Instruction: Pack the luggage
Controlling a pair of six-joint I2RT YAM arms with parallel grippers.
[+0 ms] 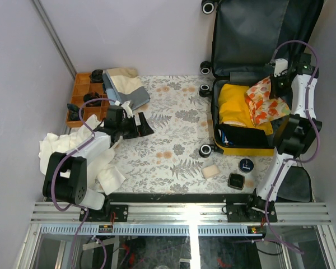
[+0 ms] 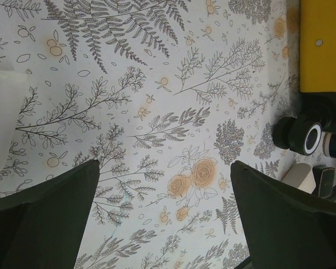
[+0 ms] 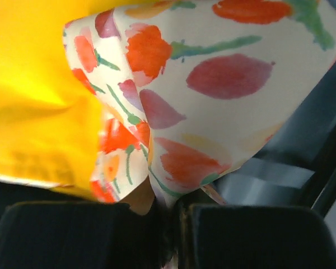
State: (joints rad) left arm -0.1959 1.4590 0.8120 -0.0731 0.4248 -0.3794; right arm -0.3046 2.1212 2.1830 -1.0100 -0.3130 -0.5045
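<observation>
The folded clothes are next to the orange tray, far from the robot's right gripper, so next the left gripper pulls them to the tablecloth's middle for both grippers.
The luggage, a yellow hard-shell suitcase with black wheels, lies open at the right with its dark lid raised against the wall. A yellow garment fills its base. My right gripper hangs over the case, shut on a floral cloth printed with red and orange tulips. In the right wrist view that floral cloth drapes from the closed fingers beside the yellow garment. My left gripper stands open above the patterned tablecloth, nothing between its fingers.
An orange compartment tray and folded beige and grey clothes sit at the back left. White cloths lie by the left arm. A tan block, a round tin and a small black case sit before the suitcase.
</observation>
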